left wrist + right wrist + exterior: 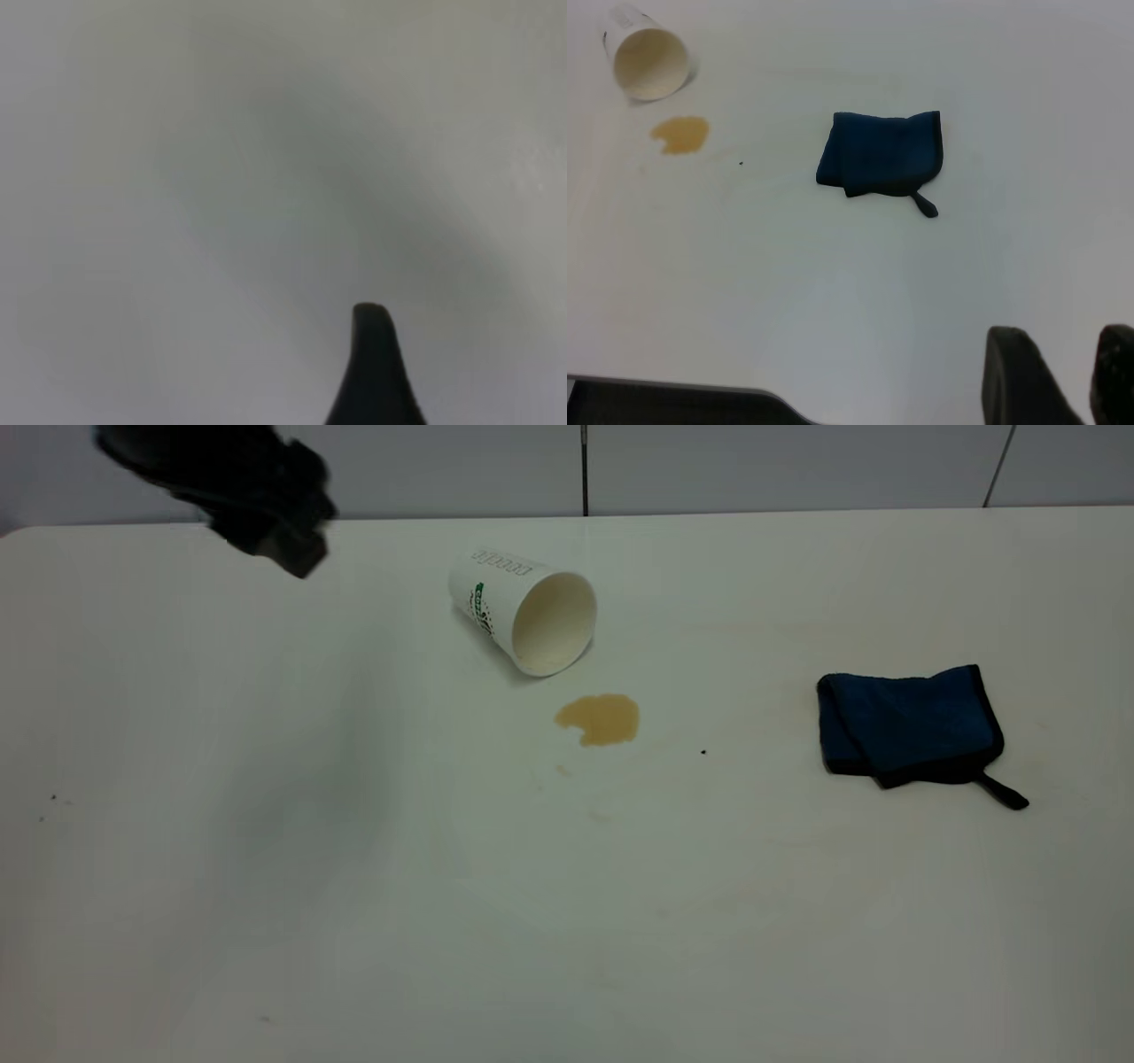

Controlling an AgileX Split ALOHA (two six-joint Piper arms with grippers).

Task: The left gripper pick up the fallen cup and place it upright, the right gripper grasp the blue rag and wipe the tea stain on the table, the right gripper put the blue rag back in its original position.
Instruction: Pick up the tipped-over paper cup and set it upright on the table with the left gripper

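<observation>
I should keep moving my left gripper toward the cup's rim [563,574] until one finger is inside, and then close it, because the fallen cup's opening [554,625] faces clear space.
The cup [523,607] lies on its side at the back middle of the table [354,868], with its cream mouth facing the front right. It also shows in the right wrist view [648,60]. The tea stain [601,719] is a light-brown blot just in front of the mouth. The blue rag [908,724] lies folded at the right, loop tab to the front right. My left gripper [266,522] hangs blurred above the back left, well left of the cup. One dark finger [372,372] shows over bare table with nothing beside it. My right gripper [1076,341] is open and empty, well short of the rag [881,152].
A grey wall [709,465] runs behind the table's back edge. Tiny dark specks [703,752] and faint yellowish smears dot the white top. A dark part of the rig [673,403] edges the right wrist view.
</observation>
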